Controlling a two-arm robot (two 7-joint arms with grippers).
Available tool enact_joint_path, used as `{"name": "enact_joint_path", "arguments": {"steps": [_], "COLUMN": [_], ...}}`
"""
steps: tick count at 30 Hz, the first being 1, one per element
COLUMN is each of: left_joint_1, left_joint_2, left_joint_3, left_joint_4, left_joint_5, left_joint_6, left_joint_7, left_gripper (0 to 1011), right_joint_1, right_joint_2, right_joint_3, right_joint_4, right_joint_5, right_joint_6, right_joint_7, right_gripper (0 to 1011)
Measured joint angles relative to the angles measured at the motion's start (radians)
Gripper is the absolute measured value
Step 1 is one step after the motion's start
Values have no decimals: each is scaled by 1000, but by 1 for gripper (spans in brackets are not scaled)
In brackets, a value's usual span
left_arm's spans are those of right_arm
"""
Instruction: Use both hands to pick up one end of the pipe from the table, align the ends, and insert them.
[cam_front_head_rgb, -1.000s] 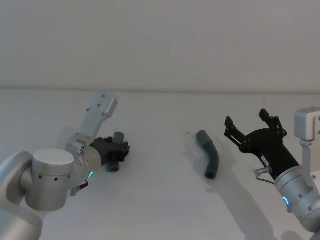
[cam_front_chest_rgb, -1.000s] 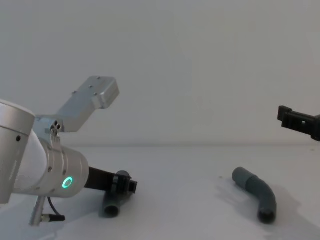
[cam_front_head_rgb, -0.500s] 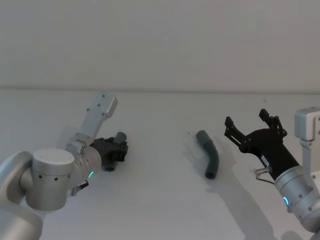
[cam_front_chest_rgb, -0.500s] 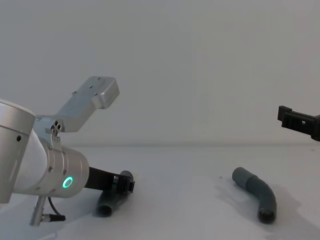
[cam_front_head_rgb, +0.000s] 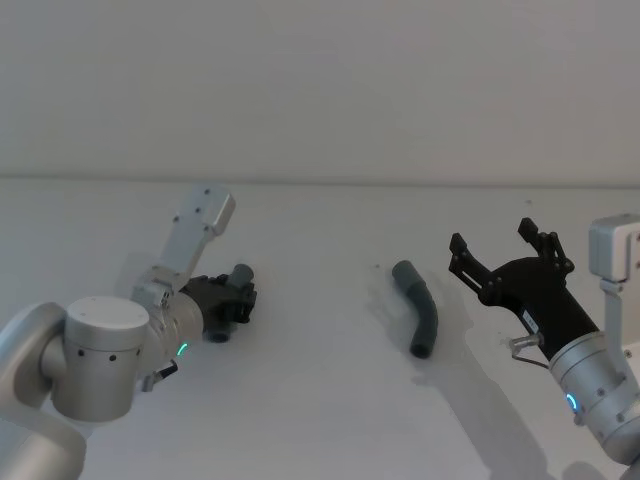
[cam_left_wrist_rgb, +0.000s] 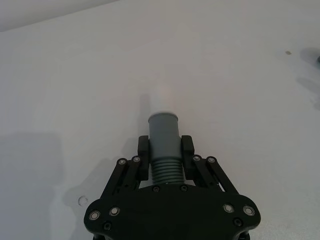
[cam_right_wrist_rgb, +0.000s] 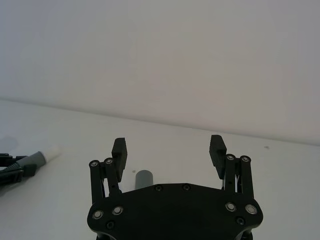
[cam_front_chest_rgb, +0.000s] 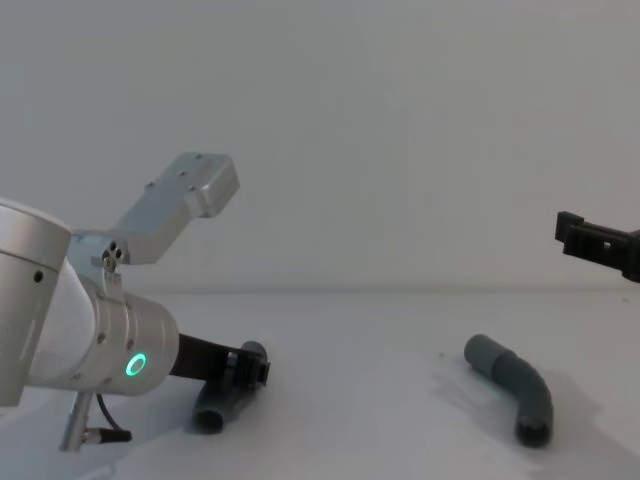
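Note:
The other bent pipe holds its curve (cam_front_chest_rgb: 522, 380) while lying loose, so its cuff end (cam_front_chest_rgb: 486, 353) will jut out and keep that bend when I lift it.
One grey pipe (cam_front_head_rgb: 229, 305) piece is at the left, and my left gripper (cam_front_head_rgb: 233, 304) is shut on its corrugated middle. In the left wrist view the fingers (cam_left_wrist_rgb: 144, 156) clamp this pipe (cam_left_wrist_rgb: 164, 134), and a white spigot end (cam_left_wrist_rgb: 161, 97) points away from the gripper. From the chest, the held pipe (cam_front_chest_rgb: 215, 410) slants down with its lower end close to the table (cam_front_chest_rgb: 360, 400). The other bent pipe (cam_front_head_rgb: 419, 314) lies on the table at centre right. My right gripper (cam_front_head_rgb: 494, 241) hovers open to its right, apart from it. The right wrist view looks past this open gripper (cam_right_wrist_rgb: 167, 146) to that pipe's cuff end (cam_right_wrist_rgb: 144, 178).
The white table (cam_front_head_rgb: 320, 420) reaches back to a plain wall. A small dark speck (cam_front_head_rgb: 377, 266) lies beside the loose pipe. There is free room between the two pipe pieces and in front of them.
The pipe in my left gripper has tilted, its lower end swinging slightly left. The right arm and the loose pipe have not moved.

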Motion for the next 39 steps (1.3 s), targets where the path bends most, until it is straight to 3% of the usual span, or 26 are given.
{"name": "enact_joint_path", "arguments": {"steps": [18, 24, 25, 39], "left_joint_1": [0, 0, 0, 0], "left_joint_2": [0, 0, 0, 0], "left_joint_3": [0, 0, 0, 0], "left_joint_4": [0, 0, 0, 0], "left_joint_5": [0, 0, 0, 0], "left_joint_6": [0, 0, 0, 0], "left_joint_7": [0, 0, 0, 0], "left_gripper": [361, 361, 361, 361], "right_joint_1": [4, 11, 16, 51], "right_joint_2": [5, 13, 17, 23], "right_joint_3": [-4, -11, -15, -44], "right_joint_4": [0, -8, -13, -38], "right_joint_5": [-1, 2, 6, 30], "right_joint_6": [28, 86, 119, 331], "right_joint_7": [10, 28, 35, 67], "right_gripper": [1000, 1000, 1000, 1000]}}
